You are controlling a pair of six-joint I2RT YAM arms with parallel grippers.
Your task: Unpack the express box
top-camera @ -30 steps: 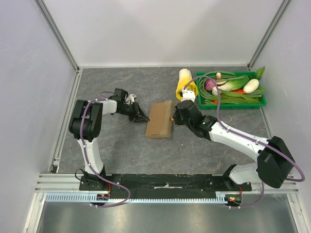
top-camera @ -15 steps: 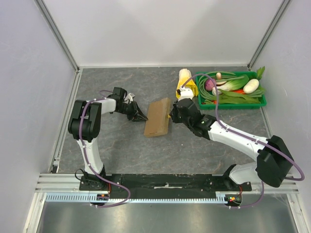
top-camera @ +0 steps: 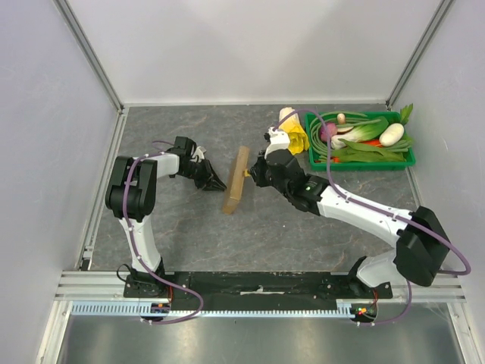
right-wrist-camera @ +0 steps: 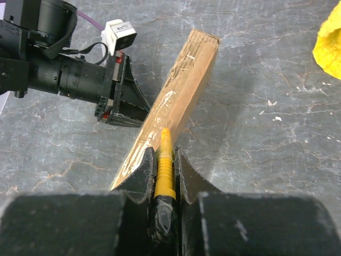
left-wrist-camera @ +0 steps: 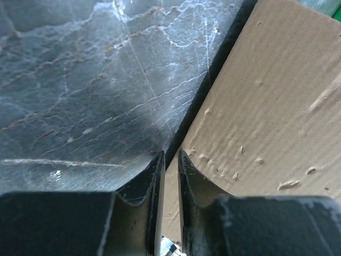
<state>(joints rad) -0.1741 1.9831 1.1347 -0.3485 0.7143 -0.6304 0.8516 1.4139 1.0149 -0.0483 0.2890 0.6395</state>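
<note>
Next, my right gripper pushes the box's far end (top-camera: 243,151) around before it brings the tool to the box's near end, because the express box's near end (top-camera: 230,209) slants toward my left gripper.
The express box (top-camera: 236,180) is a flat brown cardboard mailer, now standing on one long edge at mid table. My right gripper (top-camera: 255,173) is just right of it, shut on a yellow ribbed tool (right-wrist-camera: 166,160). The tool's tip touches the box's upper narrow edge (right-wrist-camera: 181,90) in the right wrist view. My left gripper (top-camera: 215,183) is just left of the box, shut and empty. In the left wrist view the gripper (left-wrist-camera: 170,156) points at the box's broad face (left-wrist-camera: 266,106), close to where it meets the table.
A green plastic tray (top-camera: 362,163) full of vegetables stands at the back right. A yellow object (top-camera: 292,136) lies beside the tray's left end and also shows in the right wrist view (right-wrist-camera: 330,37). Grey walls close in the table on three sides.
The box has been tipped from an already tilted position up onto its long edge. My right gripper has moved left and farther back with the tool. My left gripper has drawn back slightly.
</note>
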